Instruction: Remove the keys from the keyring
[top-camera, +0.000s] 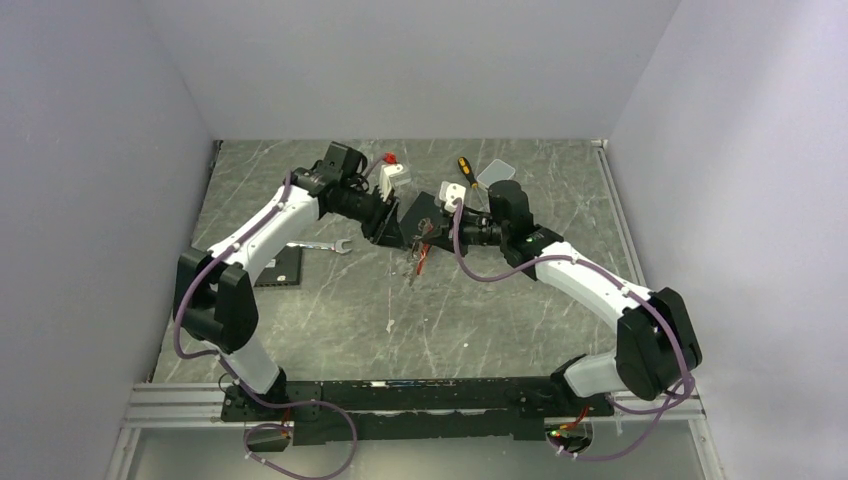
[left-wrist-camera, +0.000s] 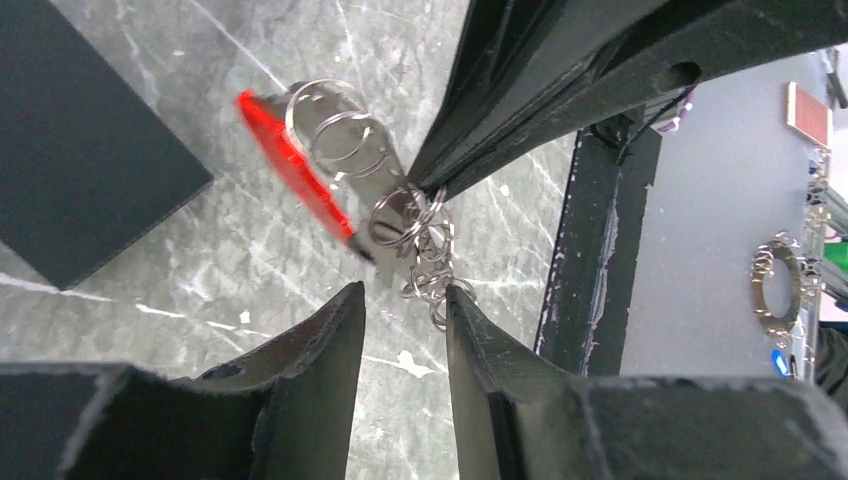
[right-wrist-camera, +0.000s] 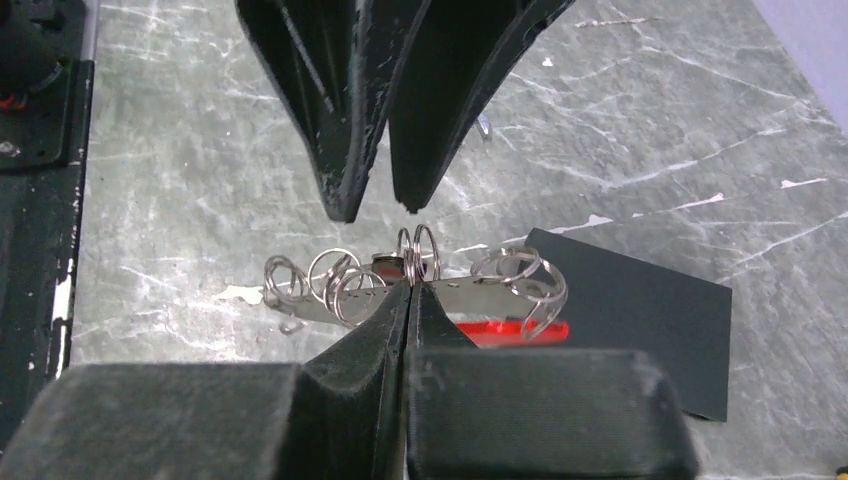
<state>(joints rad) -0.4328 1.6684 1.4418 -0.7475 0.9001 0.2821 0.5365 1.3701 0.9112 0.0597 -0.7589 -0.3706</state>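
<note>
My left gripper has the chain of small rings (left-wrist-camera: 437, 272) dangling by its fingertip, so it should move in closer to my right gripper and close just below the held split ring (left-wrist-camera: 408, 228).
The keyring (left-wrist-camera: 330, 195) is a bundle of silver split rings, a flat silvery strip and a bright red strip, and it hangs above the table between both grippers. My right gripper (right-wrist-camera: 410, 287) is shut on one split ring (right-wrist-camera: 418, 250) in the middle of the bundle. My left gripper (left-wrist-camera: 405, 292) faces it, open, with nothing between its fingers. A chain of small rings (left-wrist-camera: 430, 270) dangles by its right fingertip (left-wrist-camera: 458, 300). From above, the red part (top-camera: 424, 256) droops below the two grippers. I cannot make out the keys among the metal.
A silver wrench (top-camera: 326, 245) lies left of centre, next to a black pad (top-camera: 280, 268). A yellow-and-black screwdriver (top-camera: 464, 168) and a clear plastic piece (top-camera: 495, 172) lie at the back. Another black pad (right-wrist-camera: 640, 310) lies under the keyring. Grey walls close in three sides.
</note>
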